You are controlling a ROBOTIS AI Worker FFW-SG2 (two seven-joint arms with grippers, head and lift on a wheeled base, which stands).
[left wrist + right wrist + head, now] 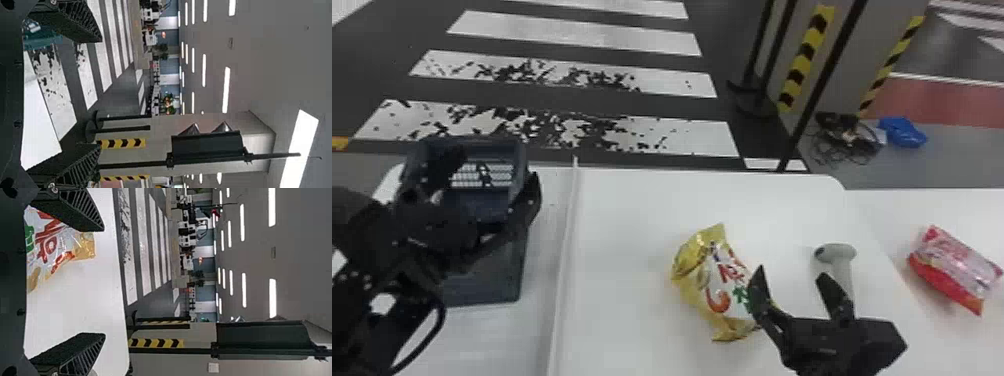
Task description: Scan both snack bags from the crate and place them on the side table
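The yellow and white snack bag's red lettering is facing up, so I expect a hidden barcode to be underneath when I flip the bag over.
My left gripper is over the dark crate at the left, fingers spread; in the left wrist view the left gripper holds nothing. On the middle white table lies a yellow and white snack bag. Close to its right side, my right gripper stands open. The right wrist view has the right gripper with a wide gap and the yellow snack bag by one finger. A grey-white scanner is just beyond the right gripper. A red and pink snack bag rests on the side table.
A raised white edge runs between the crate's surface and the middle table. Beyond the tables stand dark poles and a pillar with yellow-black stripes, with cables and a blue item on the floor.
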